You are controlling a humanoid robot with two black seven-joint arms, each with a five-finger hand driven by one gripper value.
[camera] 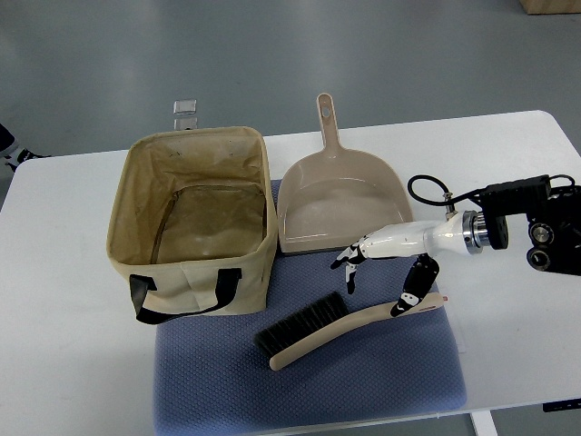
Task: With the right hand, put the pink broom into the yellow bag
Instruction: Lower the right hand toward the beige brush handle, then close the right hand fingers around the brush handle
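The yellow bag's opening [195, 202] is shorter than the pink broom [349, 323], so the broom's handle will lean over the bag's rim when I lower the broom in.
A pale pink hand broom [345, 327] with black bristles lies on the blue mat [227, 391], its handle end pointing right. My right hand [386, 268] comes in from the right and hovers over the handle end. Its fingers are spread, the thumb tip [408, 300] reaching down to the handle, the other fingers [349, 263] held above the mat. They hold nothing. The yellowish fabric bag [191, 218] with black straps stands open and empty at the left, well apart from the hand. The left arm shows only its fingertips, at the left edge.
A pink dustpan [340, 204] lies just behind the hand, handle pointing away. The white table [508, 182] carries the mat. A small clear object [185, 111] sits beyond the table's far edge.
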